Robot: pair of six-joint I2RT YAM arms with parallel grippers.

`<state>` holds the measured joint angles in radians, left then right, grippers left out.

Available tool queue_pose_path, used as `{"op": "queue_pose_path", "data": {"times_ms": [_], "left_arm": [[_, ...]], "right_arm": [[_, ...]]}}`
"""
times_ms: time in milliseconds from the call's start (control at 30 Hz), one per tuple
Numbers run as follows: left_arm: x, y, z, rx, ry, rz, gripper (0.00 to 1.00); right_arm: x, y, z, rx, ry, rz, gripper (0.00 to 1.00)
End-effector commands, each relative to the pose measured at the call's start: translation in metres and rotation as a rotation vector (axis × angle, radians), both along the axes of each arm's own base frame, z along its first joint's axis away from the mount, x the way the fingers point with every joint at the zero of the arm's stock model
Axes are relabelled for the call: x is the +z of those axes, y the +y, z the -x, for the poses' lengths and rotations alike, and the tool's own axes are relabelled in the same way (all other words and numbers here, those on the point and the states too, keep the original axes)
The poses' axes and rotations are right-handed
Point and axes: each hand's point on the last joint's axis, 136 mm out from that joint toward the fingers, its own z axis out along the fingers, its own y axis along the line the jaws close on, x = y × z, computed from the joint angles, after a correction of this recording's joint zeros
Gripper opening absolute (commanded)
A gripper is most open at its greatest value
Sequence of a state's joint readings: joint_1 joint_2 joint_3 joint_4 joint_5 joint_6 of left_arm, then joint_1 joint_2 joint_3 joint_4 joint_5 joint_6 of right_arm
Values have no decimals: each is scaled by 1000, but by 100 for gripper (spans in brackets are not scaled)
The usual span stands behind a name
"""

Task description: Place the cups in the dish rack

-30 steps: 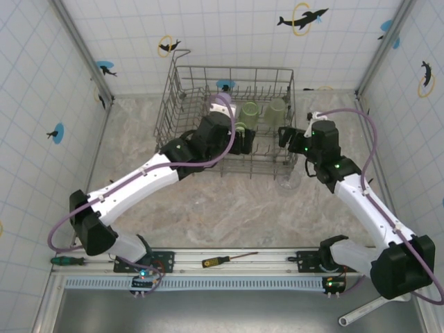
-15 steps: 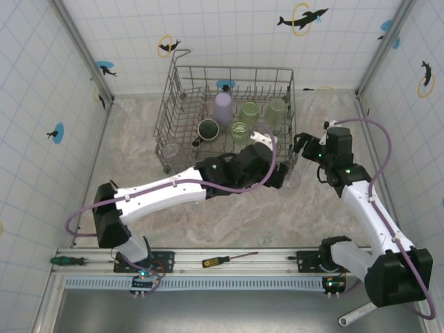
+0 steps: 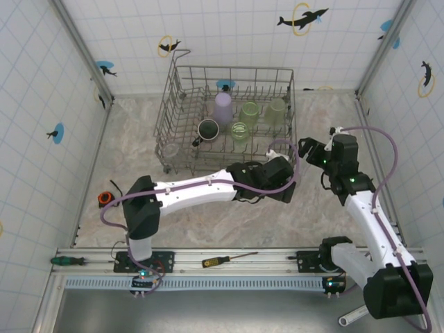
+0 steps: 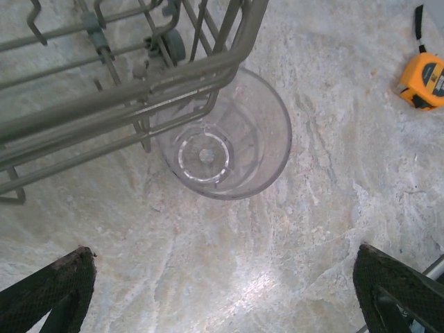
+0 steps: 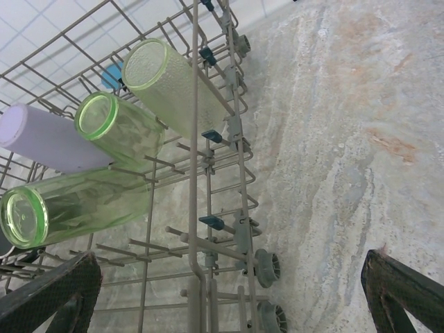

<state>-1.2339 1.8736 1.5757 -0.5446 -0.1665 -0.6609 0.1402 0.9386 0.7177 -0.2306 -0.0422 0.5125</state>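
The clear glass's near rim (image 4: 232, 197) is free of the bars of the rack, so my left gripper should keep moving its open fingers toward the glass (image 4: 258, 144) until they grip it.
The grey wire dish rack (image 3: 179, 104) stands at the back middle of the table. Inside it are a lavender cup (image 3: 223, 107), a black mug (image 3: 208, 129), three green tumblers (image 3: 250, 113) and a clear glass (image 3: 170, 149). Another clear glass (image 4: 222, 146) stands upright on the table against the rack's front right corner (image 4: 208, 66). My left gripper (image 3: 286, 182) hovers over it, open (image 4: 223, 255), with nothing between its fingers. My right gripper (image 3: 306, 149) hangs open (image 5: 232, 258) beside the rack's right side (image 5: 198, 139), facing the green tumblers (image 5: 121, 128).
An orange tape measure (image 4: 423, 80) lies on the table near the clear glass. A small orange and black object (image 3: 105, 198) sits at the left. Two screwdrivers (image 3: 229, 260) (image 3: 66, 261) rest on the front rail. The rack's wheels (image 5: 267, 267) touch the marbled tabletop.
My left arm has swung out of the rack and rightward to its front right corner, above the clear glass. My right gripper has drawn back to the right, away from the rack.
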Motion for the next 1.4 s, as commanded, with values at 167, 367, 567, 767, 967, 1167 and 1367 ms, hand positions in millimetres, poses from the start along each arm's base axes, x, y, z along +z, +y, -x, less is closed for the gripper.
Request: {"op": "queue_pose_path", "data": {"times_ms": [167,367,567,767,967,1167,1367], "left_arm": [[-18,-12,-21,43,62,12,98],[-37,-8,-39,90,104,-1,96],[-40,-10,-54,113,114,20,87],[-58,-9,-67,115,148,-8,82],[-58,-7,-86,130,134,-13,82],[-57,-2,-89,126,120,-32,71],[-79,-7,-77,98,189,-29,50]], "right_arm": [[0,-7,5,-11,-13,-19,100],[-5,-13,7,-20,-9,-29,100],[-12,-17,8,-22,-4,-42,100],[-15,-19,4,-22,1,-54,100],[-22,-19,2,-19,15,-61,100],[-20,-18,-1,-16,14,-66,100],[-22,-18,-1,-17,16,-69,100]]}}
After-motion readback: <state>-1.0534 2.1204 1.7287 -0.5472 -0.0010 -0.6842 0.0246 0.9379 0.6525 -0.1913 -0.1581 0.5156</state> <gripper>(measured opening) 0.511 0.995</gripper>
